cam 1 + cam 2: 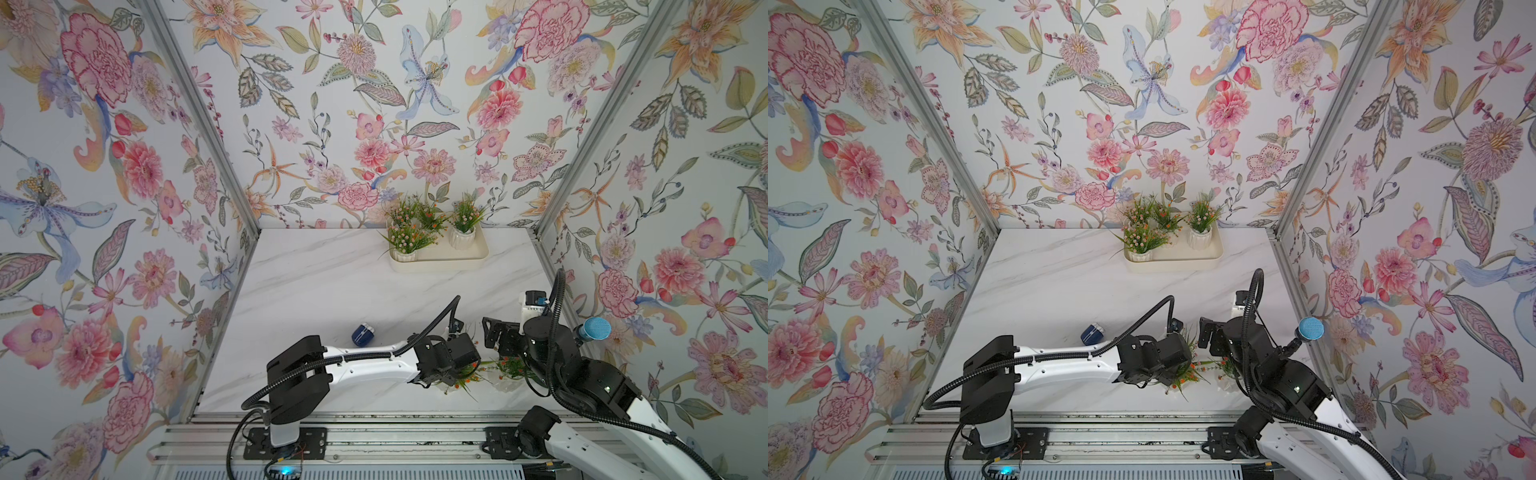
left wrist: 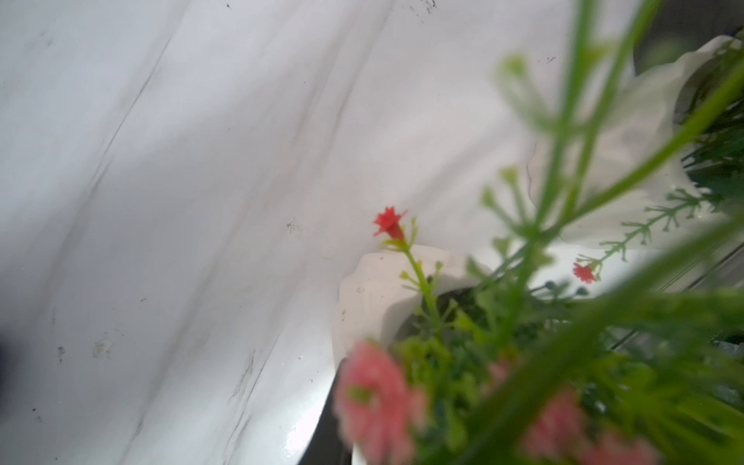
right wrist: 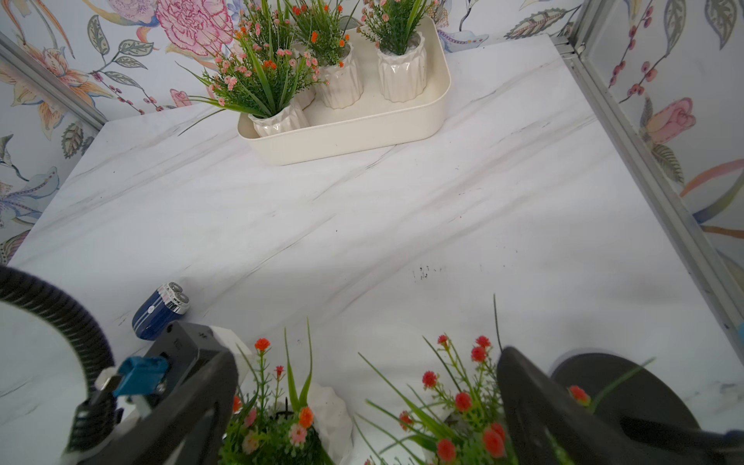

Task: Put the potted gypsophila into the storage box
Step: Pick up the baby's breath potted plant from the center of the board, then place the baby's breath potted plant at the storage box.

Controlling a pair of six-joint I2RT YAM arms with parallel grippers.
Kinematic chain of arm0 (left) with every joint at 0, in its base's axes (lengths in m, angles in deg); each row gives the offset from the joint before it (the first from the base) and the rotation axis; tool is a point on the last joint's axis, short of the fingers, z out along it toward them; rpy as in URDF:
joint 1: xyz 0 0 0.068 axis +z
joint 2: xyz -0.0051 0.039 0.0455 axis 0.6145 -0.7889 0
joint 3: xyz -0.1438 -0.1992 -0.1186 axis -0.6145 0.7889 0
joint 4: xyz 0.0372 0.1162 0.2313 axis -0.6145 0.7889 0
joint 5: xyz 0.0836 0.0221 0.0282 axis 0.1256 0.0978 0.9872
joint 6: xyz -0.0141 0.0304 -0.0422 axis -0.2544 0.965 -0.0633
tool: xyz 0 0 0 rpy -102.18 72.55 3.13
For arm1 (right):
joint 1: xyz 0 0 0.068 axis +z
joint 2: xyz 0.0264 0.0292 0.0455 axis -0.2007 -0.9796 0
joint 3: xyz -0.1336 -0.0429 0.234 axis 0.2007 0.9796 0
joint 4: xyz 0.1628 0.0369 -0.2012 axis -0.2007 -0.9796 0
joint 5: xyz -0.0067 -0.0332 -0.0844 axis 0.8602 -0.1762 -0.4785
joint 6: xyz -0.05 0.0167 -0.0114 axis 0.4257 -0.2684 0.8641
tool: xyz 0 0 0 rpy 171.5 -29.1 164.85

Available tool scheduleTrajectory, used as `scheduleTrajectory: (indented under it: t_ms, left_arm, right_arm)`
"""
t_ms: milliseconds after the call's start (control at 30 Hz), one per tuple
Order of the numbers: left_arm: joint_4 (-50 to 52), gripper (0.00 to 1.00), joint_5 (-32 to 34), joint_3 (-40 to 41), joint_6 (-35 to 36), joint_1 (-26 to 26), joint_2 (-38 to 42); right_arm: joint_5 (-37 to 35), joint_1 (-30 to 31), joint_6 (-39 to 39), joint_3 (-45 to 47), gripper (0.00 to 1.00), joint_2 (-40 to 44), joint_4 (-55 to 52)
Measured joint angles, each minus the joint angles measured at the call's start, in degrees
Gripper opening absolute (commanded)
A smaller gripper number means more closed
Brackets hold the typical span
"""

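I should keep carrying the pot, which my left gripper holds by its rim (image 2: 379, 288), until it stands at the storage box's front (image 3: 360, 118), where there is open room for it.
The storage box (image 1: 440, 262) (image 1: 1175, 264) (image 3: 342, 141), a cream tray, stands at the back of the marble table with several potted gypsophila upright in it. Two more pots sit near the front edge. My left gripper (image 1: 449, 380) is down on one of them (image 1: 467, 380) (image 1: 1183, 378) and shut on its white rim (image 2: 362, 298); a dark finger (image 2: 326, 418) lies against the pot's wall. The other pot (image 1: 513, 368) (image 1: 1225, 368) (image 3: 463, 402) stands just right of it. My right gripper (image 1: 498, 345) (image 3: 366, 402) hangs open above both pots' sprigs, holding nothing.
A small dark-blue and white gadget (image 1: 363, 333) (image 3: 161, 314) lies just beyond my left forearm. A blue-capped knob (image 1: 595, 328) sticks out by the right wall. Flowered walls with metal posts close in three sides. A metal rail (image 1: 374, 419) runs along the front.
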Motion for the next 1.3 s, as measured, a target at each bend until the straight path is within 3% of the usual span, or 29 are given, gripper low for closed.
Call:
scheduleTrajectory:
  t_ms: [333, 567, 933, 1300]
  left_arm:
    - [-5.6, 0.0, -3.4, 0.2, 5.5, 10.8, 7.3]
    - [-7.5, 0.0, -9.9, -4.0, 9.8, 20.3, 5.2]
    - [-6.6, 0.0, -19.9, -31.1, 16.9, 29.3, -12.1]
    - [-5.9, 0.0, -26.1, -59.4, 17.9, 37.1, -34.0]
  right_arm:
    - [-3.6, -0.6, 4.1, -6.1, 1.0, -7.8, 3.0]
    - [-0.7, -6.3, 8.0, -7.9, 1.0, -14.9, 9.8]
    - [6.8, -17.9, 11.9, -14.5, 1.0, -26.5, 19.7]
    - [11.1, -22.2, 13.7, -21.5, 1.0, -38.9, 24.9]
